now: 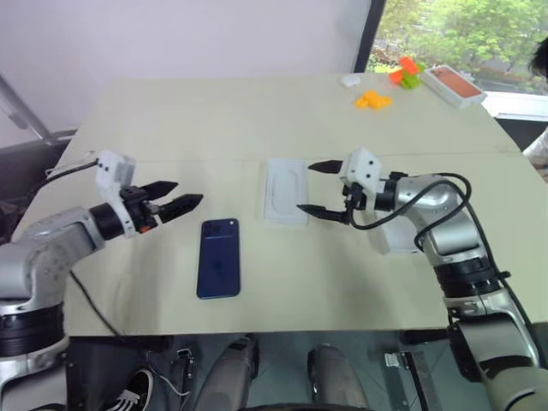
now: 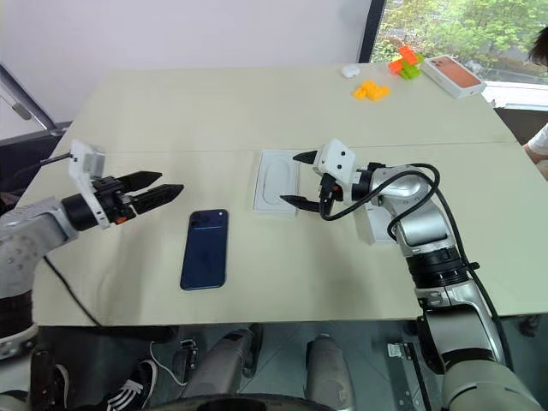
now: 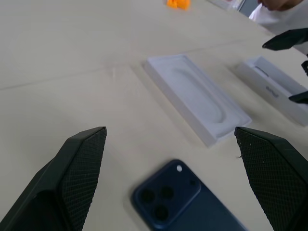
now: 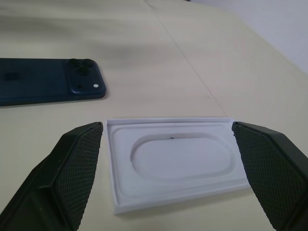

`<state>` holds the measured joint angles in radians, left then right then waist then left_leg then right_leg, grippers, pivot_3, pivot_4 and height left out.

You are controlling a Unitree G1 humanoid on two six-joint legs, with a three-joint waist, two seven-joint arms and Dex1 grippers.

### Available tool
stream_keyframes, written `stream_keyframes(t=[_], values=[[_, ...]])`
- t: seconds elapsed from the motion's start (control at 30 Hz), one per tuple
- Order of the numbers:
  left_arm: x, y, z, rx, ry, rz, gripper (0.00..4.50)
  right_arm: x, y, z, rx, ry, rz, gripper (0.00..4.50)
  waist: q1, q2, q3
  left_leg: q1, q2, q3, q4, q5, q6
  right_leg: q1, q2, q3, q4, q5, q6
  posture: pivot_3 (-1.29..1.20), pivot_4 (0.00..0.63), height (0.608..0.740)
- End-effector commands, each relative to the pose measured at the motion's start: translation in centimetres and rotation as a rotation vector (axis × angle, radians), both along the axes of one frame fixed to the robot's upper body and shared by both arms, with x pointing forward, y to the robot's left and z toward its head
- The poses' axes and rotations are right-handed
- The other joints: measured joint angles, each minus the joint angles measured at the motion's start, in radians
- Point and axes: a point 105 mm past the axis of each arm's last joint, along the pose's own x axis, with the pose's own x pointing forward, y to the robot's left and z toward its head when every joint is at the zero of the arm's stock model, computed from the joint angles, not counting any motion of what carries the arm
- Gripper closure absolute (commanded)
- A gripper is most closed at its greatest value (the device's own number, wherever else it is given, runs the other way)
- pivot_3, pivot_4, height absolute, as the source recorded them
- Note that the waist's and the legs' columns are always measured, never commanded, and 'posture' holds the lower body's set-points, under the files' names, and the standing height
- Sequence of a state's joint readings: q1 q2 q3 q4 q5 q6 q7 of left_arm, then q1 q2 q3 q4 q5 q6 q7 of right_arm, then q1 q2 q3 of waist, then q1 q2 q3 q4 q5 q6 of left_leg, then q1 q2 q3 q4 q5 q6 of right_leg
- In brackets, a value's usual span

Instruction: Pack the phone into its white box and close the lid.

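My gripper will lower the phone (image 1: 219,259), and the phone will settle inside the flat white insert (image 1: 286,191), back up, because the insert has a raised rim around a phone-sized bed.
The dark blue phone (image 1: 218,257) lies back up on the table near its front edge, camera cluster toward the far side. My left gripper (image 1: 188,192) hovers open just left of it, holding nothing; the phone's camera end (image 3: 168,199) shows between its fingers. To the phone's right my right gripper (image 1: 306,187) stands open and empty over the right edge of a flat white insert with an oval recess (image 4: 178,161). A white cardboard box part (image 1: 398,237) with grey lettering on its side lies behind my right forearm, partly hidden. I cannot tell whether it is the white box or the lid.
At the far right corner lie a white box with an orange-red picture (image 1: 454,84), orange blocks (image 1: 374,100), orange and green blocks (image 1: 407,73) and a small white object (image 1: 349,80). A person's sleeve (image 1: 538,150) shows at the right edge. The table's front edge (image 1: 257,330) runs just below the phone.
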<state>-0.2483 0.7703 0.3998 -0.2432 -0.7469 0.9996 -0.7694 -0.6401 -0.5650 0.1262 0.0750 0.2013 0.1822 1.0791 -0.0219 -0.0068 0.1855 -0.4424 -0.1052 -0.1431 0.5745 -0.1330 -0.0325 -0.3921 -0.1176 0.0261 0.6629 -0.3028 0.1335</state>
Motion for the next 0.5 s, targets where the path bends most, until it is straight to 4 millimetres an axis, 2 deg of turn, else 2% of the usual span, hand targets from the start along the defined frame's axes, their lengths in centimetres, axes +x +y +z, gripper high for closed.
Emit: stream_keyframes(t=[0.03, 0.13, 0.27, 0.37, 0.5], values=[[-1.8, 1.4, 0.9, 0.023, -0.015, 0.000, 0.02, -2.1, 2.3, 0.8, 0.024, -0.041, 0.106, 0.00, -0.002, 0.000, 0.000, 0.000, 0.001, 0.000, -0.001, 0.000, 0.000, -0.001, 0.000, 0.000, 0.000, 0.000, 0.000, 0.00, 0.150, 0.740], [-3.2, 2.1, 0.5, 0.009, 0.020, 0.016, 0.00, -3.0, 3.6, 0.0, 0.031, -0.031, 0.134, 0.83, 0.002, 0.000, 0.000, 0.000, 0.005, 0.000, -0.002, 0.000, 0.000, -0.002, 0.001, 0.000, 0.000, 0.000, -0.001, 0.00, 0.150, 0.740], [-6.4, 3.0, -1.3, -0.095, 0.161, -0.005, 0.00, -3.8, 5.2, -2.2, -0.047, -0.069, 0.185, 2.76, -0.001, 0.000, 0.000, 0.000, 0.005, 0.001, -0.002, -0.001, -0.001, -0.003, 0.001, 0.001, -0.002, 0.000, -0.004, 0.00, 0.150, 0.740], [-7.5, 3.6, -2.6, -0.156, 0.244, 0.031, 0.00, -4.5, 6.0, -4.1, -0.149, -0.133, 0.244, 4.28, 0.005, 0.000, 0.000, 0.000, 0.005, 0.001, -0.002, -0.001, -0.001, -0.005, 0.001, 0.001, -0.004, 0.001, -0.006, 0.00, 0.150, 0.740], [-7.9, 3.4, -4.4, -0.183, 0.316, 0.065, 0.00, -5.3, 7.0, -6.0, -0.239, -0.213, 0.316, 4.40, 0.009, 0.000, 0.000, 0.000, 0.006, 0.002, -0.002, -0.001, -0.001, -0.003, 0.001, -0.001, -0.005, 0.001, -0.007, 0.00, 0.150, 0.740]])
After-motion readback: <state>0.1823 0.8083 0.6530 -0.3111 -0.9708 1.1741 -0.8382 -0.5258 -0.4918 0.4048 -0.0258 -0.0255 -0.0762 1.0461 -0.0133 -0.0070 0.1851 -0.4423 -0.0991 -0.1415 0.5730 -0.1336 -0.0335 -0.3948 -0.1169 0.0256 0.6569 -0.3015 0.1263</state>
